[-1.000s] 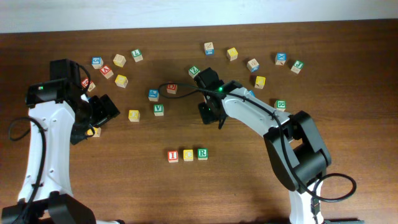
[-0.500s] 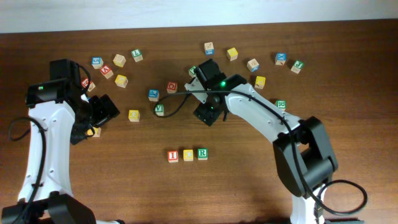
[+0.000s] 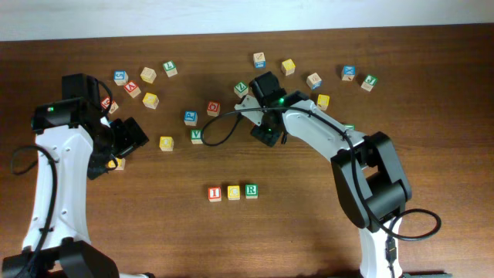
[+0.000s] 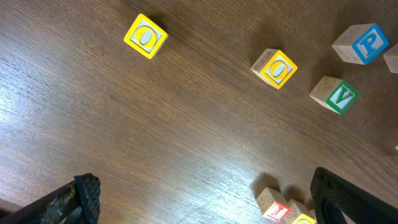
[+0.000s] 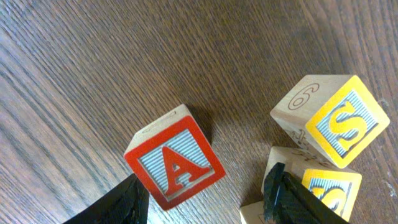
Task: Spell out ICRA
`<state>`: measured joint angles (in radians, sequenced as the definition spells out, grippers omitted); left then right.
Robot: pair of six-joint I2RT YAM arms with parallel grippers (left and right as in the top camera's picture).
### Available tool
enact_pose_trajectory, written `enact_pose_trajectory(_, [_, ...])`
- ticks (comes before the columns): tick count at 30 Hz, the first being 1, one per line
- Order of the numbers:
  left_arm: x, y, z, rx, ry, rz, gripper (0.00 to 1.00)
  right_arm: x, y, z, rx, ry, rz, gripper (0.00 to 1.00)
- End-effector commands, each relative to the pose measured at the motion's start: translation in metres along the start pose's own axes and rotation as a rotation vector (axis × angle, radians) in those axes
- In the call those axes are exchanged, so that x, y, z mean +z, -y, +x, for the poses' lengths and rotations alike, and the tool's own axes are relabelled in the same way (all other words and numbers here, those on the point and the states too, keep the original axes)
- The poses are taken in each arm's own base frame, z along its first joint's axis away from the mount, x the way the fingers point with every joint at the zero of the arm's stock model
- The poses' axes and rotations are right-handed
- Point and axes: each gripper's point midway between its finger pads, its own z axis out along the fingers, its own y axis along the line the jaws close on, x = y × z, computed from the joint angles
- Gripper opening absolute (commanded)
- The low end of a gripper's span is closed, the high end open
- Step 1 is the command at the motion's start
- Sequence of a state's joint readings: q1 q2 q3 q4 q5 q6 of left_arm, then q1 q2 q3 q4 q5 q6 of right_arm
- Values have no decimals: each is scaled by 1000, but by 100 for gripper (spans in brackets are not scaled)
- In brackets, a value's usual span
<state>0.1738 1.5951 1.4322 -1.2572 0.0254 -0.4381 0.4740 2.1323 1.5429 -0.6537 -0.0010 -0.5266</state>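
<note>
The red A block point(image 5: 175, 163) lies at an angle and off-centre in the open fingers of the robot's right gripper, so the robot should turn the fingers and centre them around the block before it grips.
A row of three blocks lies at the table's front middle: a red I block point(image 3: 214, 193), a yellow block point(image 3: 233, 192) and a green R block point(image 3: 252, 190). My right gripper point(image 3: 267, 133) hovers behind that row and hides what is under it in the overhead view. The right wrist view shows a red A block point(image 5: 175, 163) lying on the wood, partly between my right gripper's point(image 5: 202, 205) open jaws. It is close to the left finger point(image 5: 127, 202) and apart from the right finger point(image 5: 280, 193). My left gripper point(image 3: 123, 145) point(image 4: 205, 205) stands wide open and empty at the left.
A yellow S block point(image 5: 334, 122) and another yellow block point(image 5: 323, 186) lie just beside the right finger. Two yellow O blocks point(image 4: 145, 36) point(image 4: 275, 67), a green V block point(image 4: 334, 94) and a blue P block point(image 4: 361, 43) lie ahead of the left gripper. Several loose blocks are scattered along the back.
My right gripper has started to close from open and shifted a little back. Its cable has swung with it. The left arm has not moved.
</note>
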Motion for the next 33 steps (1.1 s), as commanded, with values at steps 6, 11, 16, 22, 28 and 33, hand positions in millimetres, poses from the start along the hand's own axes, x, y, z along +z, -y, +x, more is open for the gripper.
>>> enact_pose_trajectory(6, [-2, -2, -1, -15, 7, -2, 99, 5, -8, -7, 1, 26, -43, 54])
enact_pose_trajectory(11, [-2, -2, -1, -15, 7, -2, 99, 5, -8, -12, 1, 46, -47, 50])
enact_pose_trajectory(16, [-2, -2, -1, -15, 7, -2, 99, 4, -17, -8, 42, 35, -90, 37])
enact_pose_trajectory(22, [-2, -2, -1, -15, 7, -2, 99, 2, -17, -9, 146, 34, -93, 28])
enact_pose_trajectory(28, [-2, -2, -1, -15, 7, -2, 99, -1, -26, 4, 323, -37, -117, 58])
enact_pose_trajectory(33, [-2, -2, -1, -15, 7, -2, 99, 1, -7, -13, 261, 39, -36, 61])
